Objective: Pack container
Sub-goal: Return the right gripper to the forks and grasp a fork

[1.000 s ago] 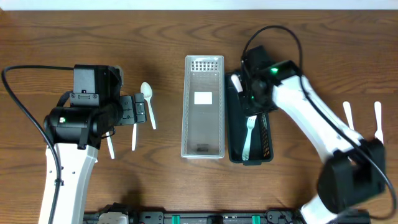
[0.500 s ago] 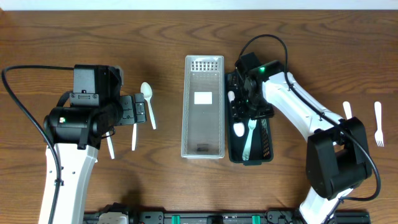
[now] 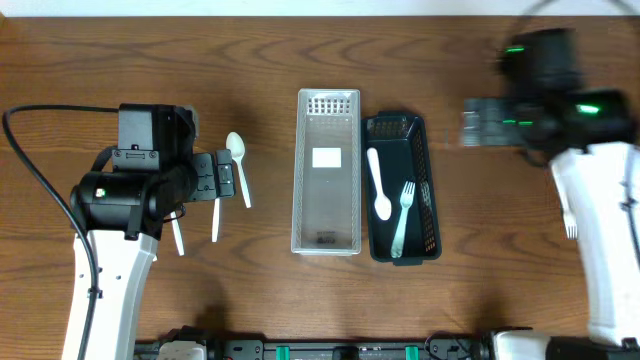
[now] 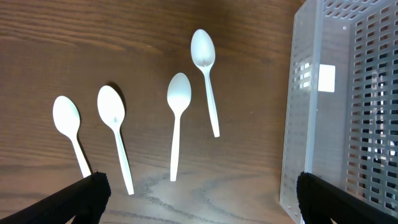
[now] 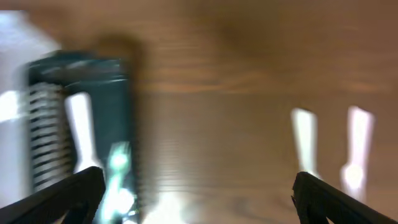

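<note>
I should carry on with my right gripper, because the nearer white fork [image 5: 305, 140] lies clear of its neighbour and its narrow width faces my open fingers. I should then close my right gripper near that fork's tines [image 3: 569, 216].
A dark slotted container [image 3: 424, 190] lies beside a clear slotted container [image 3: 327, 170] mid-table. Inside the dark one are a white spoon [image 3: 378, 185] and a white fork [image 3: 402, 220]; the clear one holds no cutlery. My left gripper [image 3: 228, 178] hovers open over several white spoons, seen in the left wrist view as spoons [image 4: 176, 115], with the clear container [image 4: 336, 106] at the right. That gripper [image 4: 200, 193] holds nothing. My right gripper [image 3: 482, 122] is blurred, high at the back right. In its own view it [image 5: 198, 186] stands open over bare wood, the dark container [image 5: 124, 112] to its left.
Two blurred white utensils [image 5: 303, 140] lie on the wood to the right of my right gripper. A white fork [image 3: 570, 225] peeks out beside the right arm. One spoon [image 3: 238, 165] lies free next to the left gripper.
My right gripper opened and left a white spoon in the dark container, then swung away to the back right. The left arm has not moved.
</note>
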{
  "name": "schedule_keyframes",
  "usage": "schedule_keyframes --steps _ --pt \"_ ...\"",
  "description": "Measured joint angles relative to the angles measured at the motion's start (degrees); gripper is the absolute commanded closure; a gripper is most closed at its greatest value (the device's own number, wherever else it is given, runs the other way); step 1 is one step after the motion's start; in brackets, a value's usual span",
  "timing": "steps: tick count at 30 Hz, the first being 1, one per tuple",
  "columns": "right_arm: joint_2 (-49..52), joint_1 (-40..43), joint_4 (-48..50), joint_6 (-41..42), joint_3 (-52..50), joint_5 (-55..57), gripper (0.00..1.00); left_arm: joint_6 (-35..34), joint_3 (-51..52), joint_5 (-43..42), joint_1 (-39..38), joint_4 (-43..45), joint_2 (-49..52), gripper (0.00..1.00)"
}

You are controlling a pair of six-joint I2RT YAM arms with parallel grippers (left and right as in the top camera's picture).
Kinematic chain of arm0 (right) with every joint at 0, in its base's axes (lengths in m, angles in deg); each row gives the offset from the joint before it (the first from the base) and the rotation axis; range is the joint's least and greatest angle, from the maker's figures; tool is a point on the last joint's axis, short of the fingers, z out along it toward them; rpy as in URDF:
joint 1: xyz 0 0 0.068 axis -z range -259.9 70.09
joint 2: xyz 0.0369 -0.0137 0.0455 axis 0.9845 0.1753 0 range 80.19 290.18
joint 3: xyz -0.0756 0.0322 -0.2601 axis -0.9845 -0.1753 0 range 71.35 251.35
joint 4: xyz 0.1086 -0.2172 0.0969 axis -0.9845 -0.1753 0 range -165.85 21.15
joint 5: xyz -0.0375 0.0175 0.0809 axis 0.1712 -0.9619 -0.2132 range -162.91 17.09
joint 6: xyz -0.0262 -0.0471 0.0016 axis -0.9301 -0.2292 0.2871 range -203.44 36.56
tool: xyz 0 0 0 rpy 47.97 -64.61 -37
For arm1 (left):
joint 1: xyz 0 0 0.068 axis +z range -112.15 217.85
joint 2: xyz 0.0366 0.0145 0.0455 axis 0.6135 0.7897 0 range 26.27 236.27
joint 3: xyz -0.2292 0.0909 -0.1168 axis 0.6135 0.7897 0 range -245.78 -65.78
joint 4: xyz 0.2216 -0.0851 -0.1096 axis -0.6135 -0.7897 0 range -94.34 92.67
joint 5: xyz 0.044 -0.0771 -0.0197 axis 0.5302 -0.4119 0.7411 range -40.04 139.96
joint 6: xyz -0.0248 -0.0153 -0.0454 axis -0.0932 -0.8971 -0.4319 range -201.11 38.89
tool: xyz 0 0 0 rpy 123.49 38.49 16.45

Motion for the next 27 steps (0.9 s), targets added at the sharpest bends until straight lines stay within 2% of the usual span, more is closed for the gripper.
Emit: schedule_keyframes --steps 5,10,17,27 --pt "2.7 17.3 -0.6 -8.3 -1.4 -0.9 0.01 0.0 0.0 0.0 0.0 0.0 0.0 0.02" --pt "9.0 27.7 2.1 -14.5 -6.9 -1.1 0.01 0.0 0.0 0.0 0.0 0.0 0.0 0.02" --pt "18.2 33.0 6.0 -17.8 -13.0 -1.0 0.01 0.0 0.0 0.0 0.0 0.0 0.0 0.02" --pt "26.3 33.7 8.0 -20.2 -13.1 -1.1 0.05 0.0 0.0 0.0 0.0 0.0 0.0 0.02"
